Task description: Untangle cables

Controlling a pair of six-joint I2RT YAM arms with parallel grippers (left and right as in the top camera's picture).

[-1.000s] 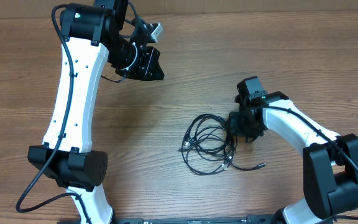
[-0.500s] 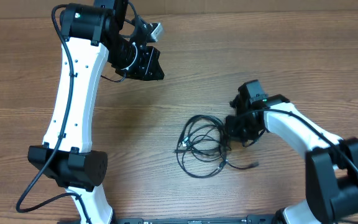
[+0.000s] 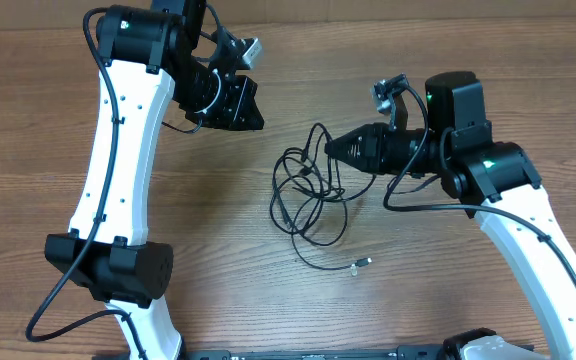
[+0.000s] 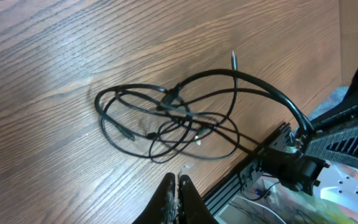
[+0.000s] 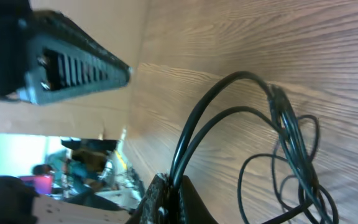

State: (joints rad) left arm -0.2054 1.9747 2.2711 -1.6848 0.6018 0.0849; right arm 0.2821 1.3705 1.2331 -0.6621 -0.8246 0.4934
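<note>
The robot's right gripper has hold of two strands of cable (image 5: 190,127) together above crossed loops, so the left gripper needs to grab the tangle by the loops (image 3: 281,182) and raise it to free the right gripper.
The cables (image 3: 303,195) are a loose tangle of thin black cords in the middle of the wooden table, partly lifted, with one plug end (image 3: 361,264) trailing toward the front. My right gripper (image 3: 330,148) is shut on two strands of the cables (image 5: 194,134) and holds them up above the table. The tangle also shows in the left wrist view (image 4: 173,115). My left gripper (image 3: 248,105) is shut and empty, held high at the back left, away from the cables; its closed fingertips show in the left wrist view (image 4: 174,182).
The white left arm (image 3: 118,150) stands along the left side of the table. The right arm (image 3: 513,200) reaches in from the right. The table's front edge with a black rail (image 4: 253,171) lies to the front right of the tangle in the left wrist view.
My right gripper has risen and swung back and left, lifting the cables it grips. The tangle has stretched and shifted left. The left arm has not moved.
</note>
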